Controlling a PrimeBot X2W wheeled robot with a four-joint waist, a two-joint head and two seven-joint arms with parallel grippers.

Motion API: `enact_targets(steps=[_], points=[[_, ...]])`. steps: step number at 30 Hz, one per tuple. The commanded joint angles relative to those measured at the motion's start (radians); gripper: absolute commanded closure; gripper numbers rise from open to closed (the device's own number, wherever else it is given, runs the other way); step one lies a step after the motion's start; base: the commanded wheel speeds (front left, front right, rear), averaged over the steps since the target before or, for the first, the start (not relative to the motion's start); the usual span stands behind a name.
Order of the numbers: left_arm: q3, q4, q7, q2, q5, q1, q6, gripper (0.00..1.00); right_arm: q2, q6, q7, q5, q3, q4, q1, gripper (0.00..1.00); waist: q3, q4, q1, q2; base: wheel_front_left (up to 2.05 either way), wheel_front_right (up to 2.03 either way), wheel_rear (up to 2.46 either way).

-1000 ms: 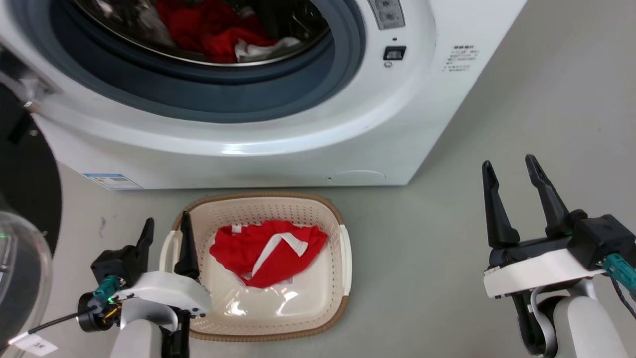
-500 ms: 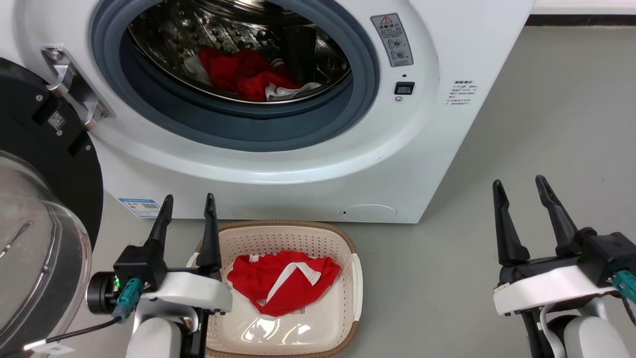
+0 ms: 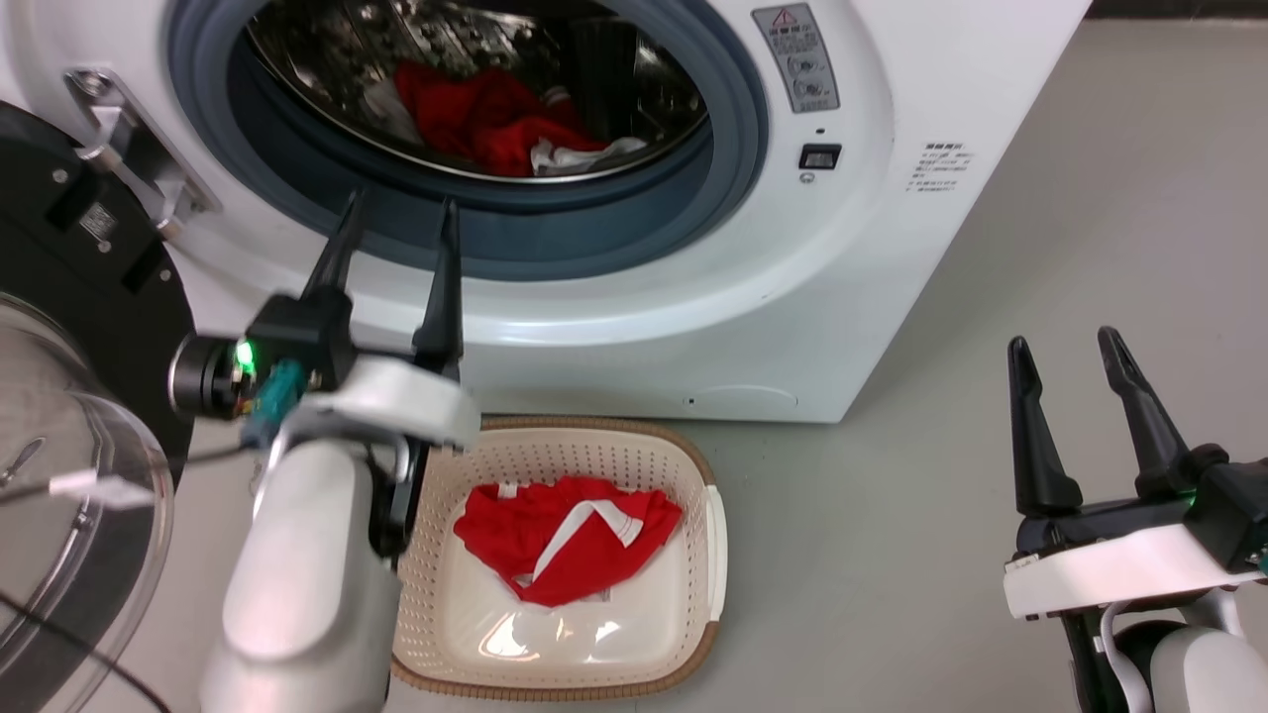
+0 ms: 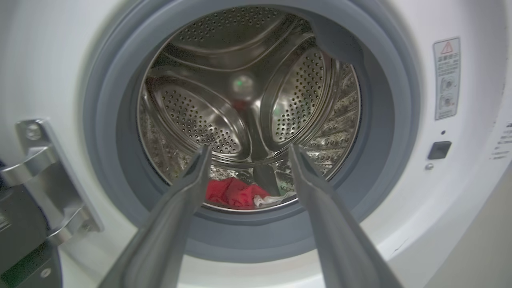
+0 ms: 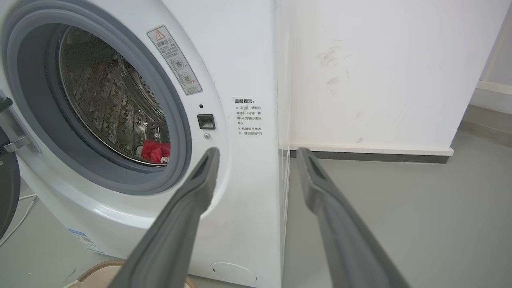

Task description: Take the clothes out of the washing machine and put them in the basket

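The drum should be empty when I pull the red garment (image 3: pixel 496 117) out, because one small red heap lies amid open steel (image 3: pixel 341 73).
Red clothes with white trim (image 3: pixel 490 117) lie at the bottom of the washing machine (image 3: pixel 693 297) drum, also seen as clothes (image 4: pixel 232 193) and clothes (image 5: pixel 155 151). One red garment (image 3: pixel 565 535) lies in the cream basket (image 3: pixel 708 555) on the floor in front of the washer. My left gripper (image 3: pixel 401 203) is open and empty, raised in front of the porthole's lower rim, fingers pointing at the drum; the same gripper (image 4: pixel 248 150) frames the clothes. My right gripper (image 3: pixel 1060 342) is open and empty, low at the right over bare floor, and it (image 5: pixel 256 151) faces the washer's right corner.
The washer door (image 3: pixel 59 475), black-framed with a clear bubble, hangs open at the left beside my left arm, with its hinge (image 3: pixel 119 149) on the front panel. A white wall (image 5: pixel 380 72) with a dark baseboard stands right of the washer. Grey floor (image 3: pixel 892 555) lies right of the basket.
My left gripper has risen from beside the basket to the porthole's lower rim, still open. The head view has tilted up slightly. The right gripper has barely moved.
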Motion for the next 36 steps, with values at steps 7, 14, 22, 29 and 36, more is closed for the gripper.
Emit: enact_targets(steps=[7,14,22,29,36], points=[[-0.020,0.171,-0.001,0.018,0.003,-0.209,-0.018,0.00,0.001,0.000,-0.008,0.005,0.032,-0.033,-0.050,0.00,0.108,-0.024,0.0001,0.0000,0.00,0.00,0.00],[-0.021,0.370,0.059,0.056,0.005,-0.454,-0.020,0.00,0.001,0.000,-0.031,0.025,0.069,-0.029,-0.105,0.00,0.233,-0.069,0.0001,0.0000,0.00,0.00,0.00],[-0.036,0.609,0.177,0.096,0.017,-0.731,-0.021,0.00,0.001,0.000,-0.070,0.048,0.149,-0.027,-0.165,0.00,0.337,-0.104,0.0001,0.0000,0.00,0.00,0.00],[-0.057,0.741,0.277,0.161,0.029,-0.899,-0.032,0.00,0.001,0.000,-0.102,0.088,0.237,-0.014,-0.208,0.00,0.413,-0.171,0.0001,0.0000,0.00,0.00,0.00],[-0.082,0.824,0.485,0.239,0.044,-1.052,-0.040,0.00,0.002,0.000,-0.128,0.143,0.294,0.023,-0.232,0.00,0.488,-0.260,0.0001,0.0000,0.00,0.00,0.00]])
